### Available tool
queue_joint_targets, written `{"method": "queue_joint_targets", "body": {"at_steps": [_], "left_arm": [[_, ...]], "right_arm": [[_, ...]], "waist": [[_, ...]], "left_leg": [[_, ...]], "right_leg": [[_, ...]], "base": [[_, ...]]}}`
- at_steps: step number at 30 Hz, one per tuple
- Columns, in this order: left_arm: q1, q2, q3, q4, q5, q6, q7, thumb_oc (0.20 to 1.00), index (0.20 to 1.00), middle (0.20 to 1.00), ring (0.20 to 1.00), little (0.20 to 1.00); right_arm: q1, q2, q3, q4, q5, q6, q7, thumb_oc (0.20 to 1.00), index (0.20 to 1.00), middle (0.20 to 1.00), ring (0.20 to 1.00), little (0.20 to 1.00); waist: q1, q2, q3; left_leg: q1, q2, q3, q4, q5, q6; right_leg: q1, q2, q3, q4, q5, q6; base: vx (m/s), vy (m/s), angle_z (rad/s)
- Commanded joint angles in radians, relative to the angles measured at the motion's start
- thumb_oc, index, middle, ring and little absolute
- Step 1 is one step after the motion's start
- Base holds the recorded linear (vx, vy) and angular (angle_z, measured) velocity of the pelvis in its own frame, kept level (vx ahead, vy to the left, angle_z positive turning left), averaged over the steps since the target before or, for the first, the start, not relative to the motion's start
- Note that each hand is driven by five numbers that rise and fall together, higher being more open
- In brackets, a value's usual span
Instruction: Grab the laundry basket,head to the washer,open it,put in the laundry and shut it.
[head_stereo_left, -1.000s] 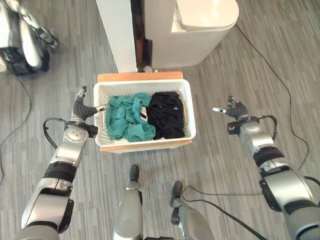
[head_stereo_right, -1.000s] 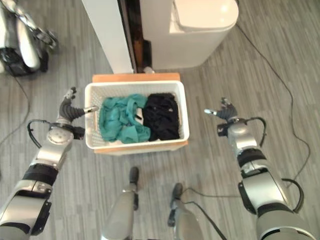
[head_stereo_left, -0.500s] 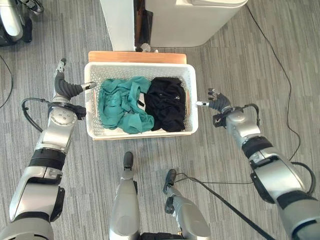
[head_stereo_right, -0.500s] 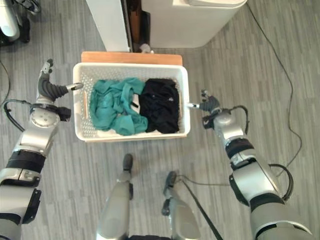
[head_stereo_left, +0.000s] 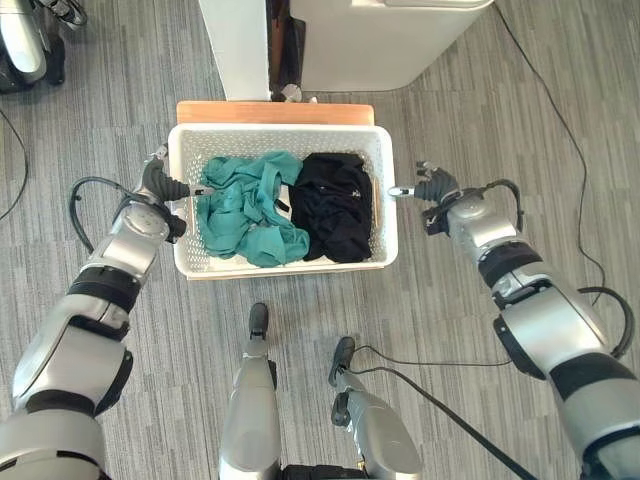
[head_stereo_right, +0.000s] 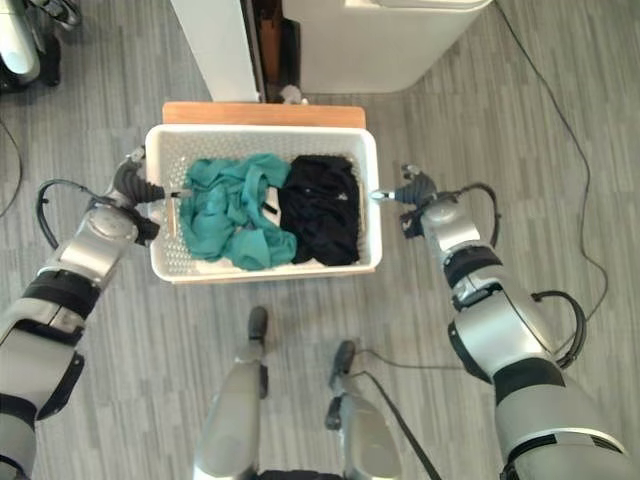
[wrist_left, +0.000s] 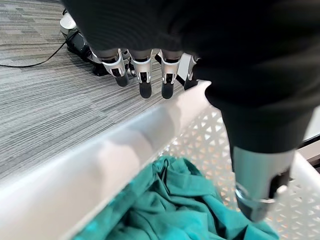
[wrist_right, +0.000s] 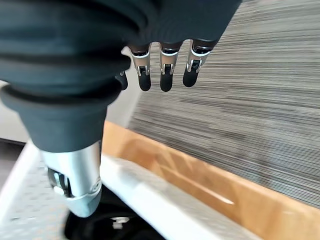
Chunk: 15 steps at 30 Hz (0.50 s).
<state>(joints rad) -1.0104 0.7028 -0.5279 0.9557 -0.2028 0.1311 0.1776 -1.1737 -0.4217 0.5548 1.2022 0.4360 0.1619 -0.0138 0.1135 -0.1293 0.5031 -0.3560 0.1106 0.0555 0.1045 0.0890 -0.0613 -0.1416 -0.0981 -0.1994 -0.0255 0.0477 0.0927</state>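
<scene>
The clothes are in loose heaps with gaps along the basket's sides, so they will sink toward the basket's lower side when the robot tilts the basket.
A white perforated laundry basket stands on a wooden-topped stand. Teal clothes fill its left half and black clothes its right half. My left hand is at the basket's left rim, open, with straight fingers outside and the thumb inside above the teal cloth. My right hand is at the right rim, also open, its thumb over the inside and its fingers outside. Neither hand is closed on the rim.
A white toilet stands just beyond the basket, with a tall white panel to its left and a dark gap between them. Dark equipment sits on the grey floor at the far left.
The camera tipped down and closer. My right hand came inward to the basket's right rim and my left hand moved down at the left rim, each thumb now over the rim.
</scene>
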Motion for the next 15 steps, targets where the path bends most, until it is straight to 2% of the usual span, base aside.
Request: {"method": "queue_joint_targets", "body": {"at_steps": [1,2,5,15], "left_arm": [[-0.1,-0.051,-0.068,0.169,-0.07,-0.05,-0.013,1.0,1.0,1.0,1.0,1.0],[-0.141,-0.081,-0.112,0.249,-0.089,-0.058,-0.022,1.0,1.0,1.0,1.0,1.0],[-0.192,-0.124,-0.151,0.346,-0.111,-0.064,-0.035,1.0,1.0,1.0,1.0,1.0],[-0.256,-0.172,-0.19,0.463,-0.14,-0.072,-0.052,1.0,1.0,1.0,1.0,1.0]], "right_arm": [[-0.062,-0.028,0.048,0.065,0.019,-0.02,0.003,1.0,1.0,1.0,1.0,1.0],[-0.069,-0.016,0.066,0.1,0.027,-0.027,-0.001,1.0,1.0,1.0,1.0,1.0],[-0.08,-0.001,0.086,0.143,0.034,-0.037,-0.005,1.0,1.0,1.0,1.0,1.0],[-0.095,0.046,0.136,0.211,0.039,-0.051,0.0,1.0,1.0,1.0,1.0,1.0]], "waist": [[-0.008,0.05,-0.024],[-0.011,0.051,-0.022],[-0.012,0.051,-0.018],[-0.001,0.057,-0.016]], "left_leg": [[-0.035,0.035,-0.055,0.024,-0.003,-0.017],[-0.038,0.034,-0.056,0.023,0.0,-0.016],[-0.042,0.031,-0.059,0.021,0.003,-0.017],[-0.056,0.025,-0.065,0.017,0.01,-0.019]], "right_leg": [[-0.088,-0.06,-0.011,0.073,0.008,0.038],[-0.09,-0.059,-0.01,0.071,0.01,0.039],[-0.093,-0.059,-0.012,0.069,0.011,0.039],[-0.1,-0.061,-0.027,0.064,0.015,0.038]], "base": [[0.0,0.0,0.0],[0.0,0.0,0.0],[0.0,0.0,0.0],[0.01,-0.002,0.04]]}}
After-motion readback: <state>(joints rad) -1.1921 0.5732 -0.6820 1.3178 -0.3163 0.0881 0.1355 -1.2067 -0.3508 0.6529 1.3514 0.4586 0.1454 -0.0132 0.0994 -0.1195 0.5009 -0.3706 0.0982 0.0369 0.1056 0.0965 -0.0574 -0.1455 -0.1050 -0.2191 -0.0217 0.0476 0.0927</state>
